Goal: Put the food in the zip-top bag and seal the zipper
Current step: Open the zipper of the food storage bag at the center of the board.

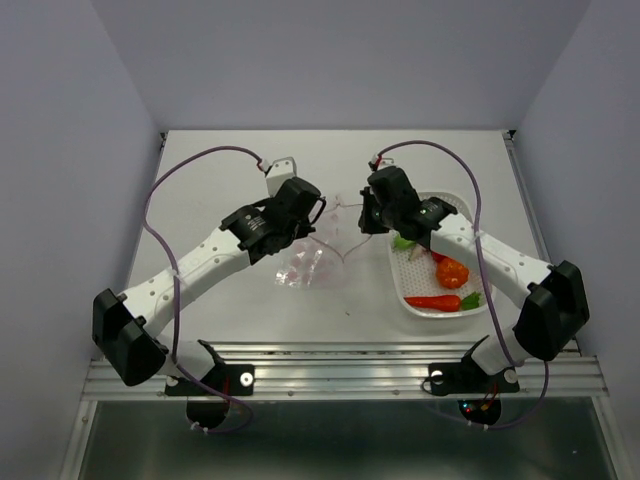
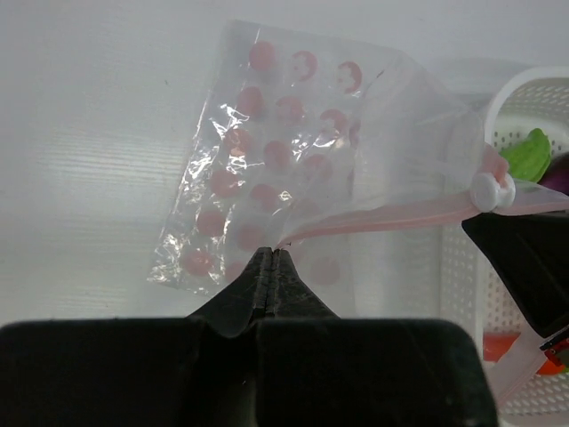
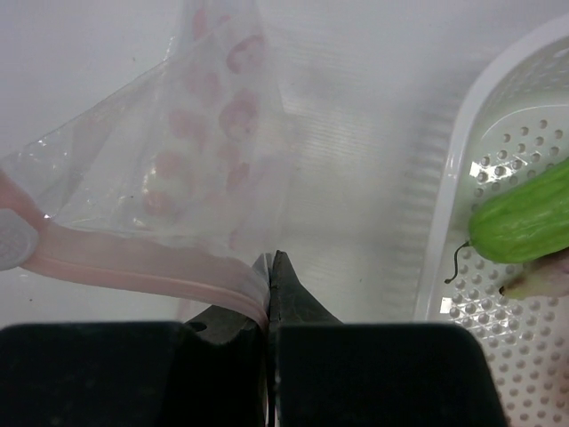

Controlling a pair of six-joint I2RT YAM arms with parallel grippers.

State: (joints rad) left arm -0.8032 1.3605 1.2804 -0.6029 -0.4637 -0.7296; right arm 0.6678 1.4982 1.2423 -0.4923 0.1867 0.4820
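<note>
The fingers of the robot's left gripper are pinching just a sliver of the bag's pink zipper, so the robot should open them and grip the zipper's edge deeper before it gets food.
The clear zip-top bag with pink dots hangs between both grippers above the table. My left gripper is shut on one end of the bag's mouth edge. My right gripper is shut on the other end, pinching the pink zipper. The zipper sags between them with a white slider on it. The food lies in the white basket: a green pod, an orange pumpkin and a carrot. A bit of purple eggplant shows.
The white perforated basket stands on the table right of the bag, close under the right arm. Purple cables loop over both arms. Grey walls enclose the table on three sides.
</note>
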